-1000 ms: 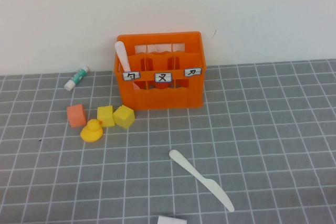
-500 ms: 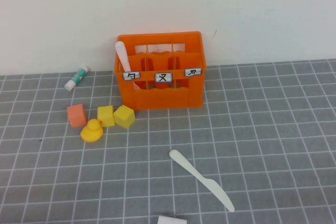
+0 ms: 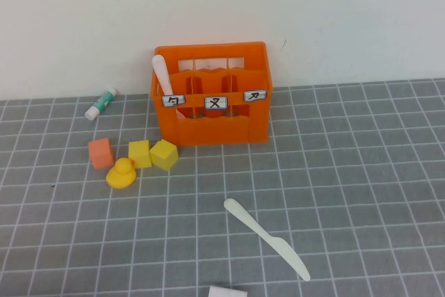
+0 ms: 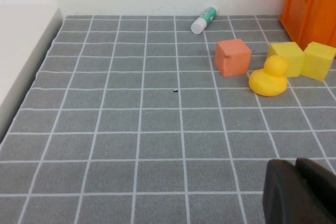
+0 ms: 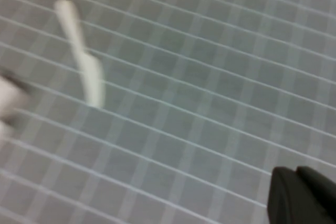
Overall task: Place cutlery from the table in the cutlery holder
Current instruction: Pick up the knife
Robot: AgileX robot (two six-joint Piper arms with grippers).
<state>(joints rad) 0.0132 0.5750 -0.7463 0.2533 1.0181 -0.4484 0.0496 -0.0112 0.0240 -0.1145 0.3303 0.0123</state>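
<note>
The knife's handle (image 3: 251,222) points at the cutlery holder and has open space around it, so my right gripper should keep going until its fingers close near the handle's end (image 3: 233,206).
The orange cutlery holder (image 3: 212,92) stands at the back of the gray gridded table (image 3: 361,172). The pale pink spoon (image 3: 161,74) stands in its left compartment, leaning out at the top. The cream-white knife (image 3: 266,238) lies flat on the table in front of the holder; the right wrist view shows it blurred (image 5: 81,56). Neither arm shows in the high view. My left gripper (image 4: 295,164) is shut and empty, low over the table's left part. My right gripper (image 5: 296,171) is shut and empty above the table, away from the knife.
A glue stick (image 3: 102,103) lies by the wall at the left. An orange cube (image 3: 101,152), two yellow cubes (image 3: 140,153) (image 3: 164,155) and a yellow duck (image 3: 122,173) sit left of the holder. A white object (image 3: 227,291) shows at the front edge.
</note>
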